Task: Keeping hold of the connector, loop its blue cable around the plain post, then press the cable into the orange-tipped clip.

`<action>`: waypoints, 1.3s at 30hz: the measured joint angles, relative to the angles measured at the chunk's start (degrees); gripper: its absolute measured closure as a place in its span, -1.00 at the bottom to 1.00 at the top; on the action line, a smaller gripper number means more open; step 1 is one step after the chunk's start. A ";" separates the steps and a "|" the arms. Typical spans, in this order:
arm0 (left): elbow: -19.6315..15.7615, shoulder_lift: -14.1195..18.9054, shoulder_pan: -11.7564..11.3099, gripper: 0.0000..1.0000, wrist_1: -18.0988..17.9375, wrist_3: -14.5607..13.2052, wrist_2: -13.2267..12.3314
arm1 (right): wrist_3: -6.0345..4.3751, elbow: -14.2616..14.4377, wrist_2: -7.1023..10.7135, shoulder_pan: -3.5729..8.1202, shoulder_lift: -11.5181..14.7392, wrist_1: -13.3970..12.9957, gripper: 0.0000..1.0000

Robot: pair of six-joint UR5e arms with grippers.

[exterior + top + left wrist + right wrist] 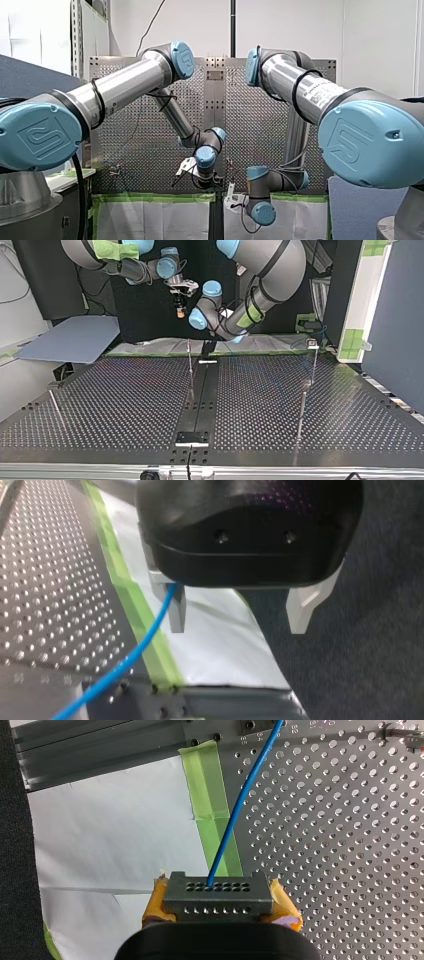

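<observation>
I expect the blue cable [242, 803] to stay attached and bend gently at the connector's hole [210, 884] when I pull it, because the cable comes out there in a smooth straight line.
In the right wrist view my right gripper [220, 902] is shut on a grey connector [217, 889] with rows of holes, held between yellow pads [284, 904]. A blue cable [240, 800] leaves the connector and runs ahead over the perforated table [340, 830]. In the left wrist view my left gripper [240, 627] is open with nothing between its pale fingers [176, 612]. The blue cable [145, 637] passes just outside one finger, down toward the table edge. Thin upright posts [190, 371] [302, 410] stand on the table in the top view. No orange-tipped clip shows clearly.
Green tape [137, 615] and a white sheet [220, 645] border the table's edge under both grippers. Another thin post [55, 409] stands at the top view's left, and one more [314, 360] at its right. A dark centre strip [200, 400] with a bracket [192, 438] runs across the table.
</observation>
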State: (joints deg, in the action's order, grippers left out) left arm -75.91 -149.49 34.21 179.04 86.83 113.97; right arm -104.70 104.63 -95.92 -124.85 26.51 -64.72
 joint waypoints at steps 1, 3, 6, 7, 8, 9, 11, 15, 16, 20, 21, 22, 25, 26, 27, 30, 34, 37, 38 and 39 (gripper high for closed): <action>0.00 0.01 0.04 -1.00 0.17 0.38 -0.47 | 0.00 0.00 0.01 0.00 0.00 0.01 1.00; 0.00 0.02 0.11 -1.00 0.41 1.27 -1.23 | 0.00 0.00 0.02 0.00 0.00 0.02 1.00; -0.01 0.02 0.15 -1.00 0.54 2.20 -1.78 | 0.00 0.00 0.09 0.00 0.00 -0.03 1.00; -0.01 0.01 0.15 -1.00 0.56 2.40 -1.95 | 0.00 0.00 0.12 0.00 0.00 -0.07 1.00; -0.01 0.01 0.16 -1.00 0.58 2.56 -2.10 | -0.01 -0.01 0.15 -0.01 0.00 -0.12 1.00; -0.01 0.02 0.16 -1.00 0.58 2.70 -2.23 | -0.02 -0.01 0.18 0.00 0.00 -0.16 1.00; -0.04 0.03 0.18 -0.88 0.53 2.80 -2.30 | -0.06 -0.01 0.23 0.00 0.00 -0.20 1.00; -0.78 0.03 0.30 0.00 -0.21 2.59 -2.59 | -0.05 0.00 0.27 0.00 0.00 -0.14 1.00; -1.04 0.04 0.32 0.32 -0.58 2.55 -2.68 | -0.04 0.00 0.28 0.00 -0.01 -0.13 1.00; -2.27 0.04 0.40 1.00 -2.68 2.54 -2.82 | -0.01 0.00 0.28 0.00 -0.01 -0.07 1.00; -2.53 0.04 0.41 1.00 -3.36 2.59 -2.84 | -0.01 0.00 0.28 0.00 -0.01 -0.05 1.00; -2.68 0.05 0.41 1.00 -3.83 2.68 -2.88 | 0.00 0.00 0.28 0.00 -0.01 -0.04 1.00; -2.92 0.05 0.28 1.00 -4.93 3.23 -2.90 | 0.00 0.00 0.28 0.00 -0.01 0.02 1.00; -2.95 0.05 0.22 1.00 -5.07 3.46 -2.88 | 0.00 0.00 0.28 0.00 -0.01 0.07 1.00; -2.97 0.05 0.15 1.00 -5.16 3.75 -2.85 | 0.00 0.00 0.28 0.00 -0.01 0.12 1.00; -2.98 0.07 0.11 1.00 -5.02 4.32 -2.34 | 0.00 -0.01 0.28 0.02 0.00 0.30 1.00; -2.99 0.09 0.23 1.00 -4.77 4.82 -0.69 | 0.00 -0.03 0.27 0.16 0.00 0.49 1.00; -3.00 0.12 0.37 1.00 -4.58 5.21 0.35 | 0.03 -0.04 0.22 0.40 0.04 0.56 1.00; -3.00 0.12 0.43 1.00 -4.50 5.31 0.51 | 0.07 -0.02 0.18 0.49 0.07 0.63 1.00; -3.01 0.17 0.56 1.00 -4.39 5.42 0.64 | 0.11 -0.02 0.14 0.54 0.13 0.71 1.00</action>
State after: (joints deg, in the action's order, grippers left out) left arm -78.92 -149.33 34.77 174.64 92.25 114.61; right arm -104.58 104.62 -95.78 -124.31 26.64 -64.01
